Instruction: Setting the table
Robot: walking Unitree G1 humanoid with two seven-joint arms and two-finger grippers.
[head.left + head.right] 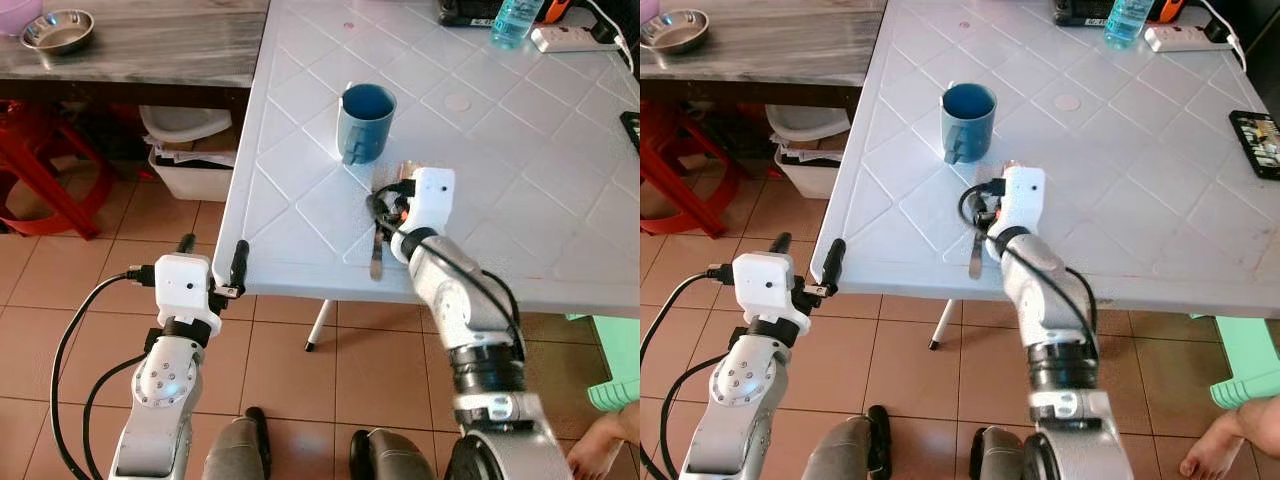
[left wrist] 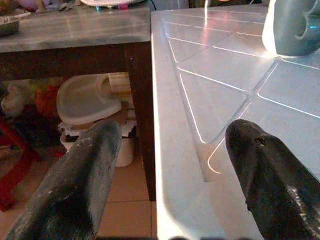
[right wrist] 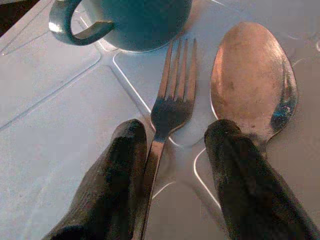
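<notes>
A clear gap [image 3: 203, 92] runs between the heads of the fork [image 3: 171, 112] and the spoon. The fork should come away alone and leave the spoon lying when I lift it.
A blue mug [image 1: 366, 120] stands on the white table [image 1: 520, 150], its handle toward me. Just in front of it lie a fork [image 3: 172, 95] and a spoon [image 3: 252, 75], side by side with their heads toward the mug. My right gripper [image 3: 180, 135] hovers low over them, open. The fork's neck lies between the fingers, close against one finger [image 3: 117, 175]; the other finger [image 3: 240, 170] covers the spoon's neck. The fork's handle [image 1: 376, 255] sticks out toward the table's front edge. My left gripper [image 1: 212, 255] is open and empty at the table's front left corner.
A dark-topped side table with a steel bowl [image 1: 58, 30] stands at the left, with a white bin [image 1: 190, 150] beneath and a red stool [image 1: 50, 170] beside it. A bottle [image 1: 515, 20], a power strip [image 1: 575, 38] and a phone [image 1: 1258, 130] lie on the far right. A person's foot [image 1: 1230, 445] rests by a green stool [image 1: 1250, 370].
</notes>
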